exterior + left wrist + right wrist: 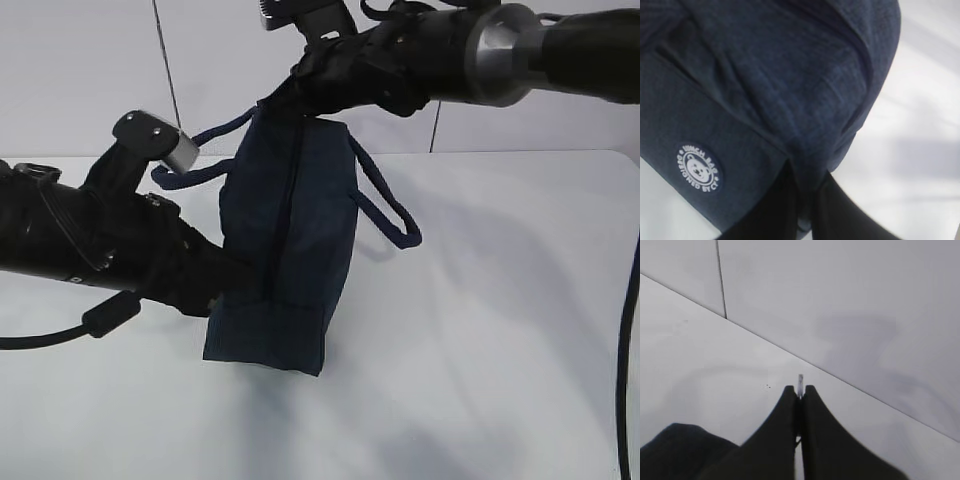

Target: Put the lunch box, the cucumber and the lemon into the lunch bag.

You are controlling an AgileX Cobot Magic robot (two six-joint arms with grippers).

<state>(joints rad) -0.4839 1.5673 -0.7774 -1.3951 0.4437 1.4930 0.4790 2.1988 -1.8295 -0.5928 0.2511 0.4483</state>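
The robot's left gripper is pinching the lunch bag's near end, a long way from the zipper pull, so it should grip the fabric next to the zipper, nearer to the zipper pull.
The dark navy lunch bag stands on the white table, its zipper seam running along the top, looking closed. My left gripper is shut on a fold of the bag's near end; in the left wrist view the fabric is pinched between the black fingers, beside the white round logo. My right gripper is at the bag's far top end, shut on a thin metal zipper pull that sticks out between the fingertips. The lunch box, the cucumber and the lemon are out of view.
The bag's loop handles hang out to the sides. The white table spreads to the right and front. A white wall stands close behind. A black cable hangs at the right edge.
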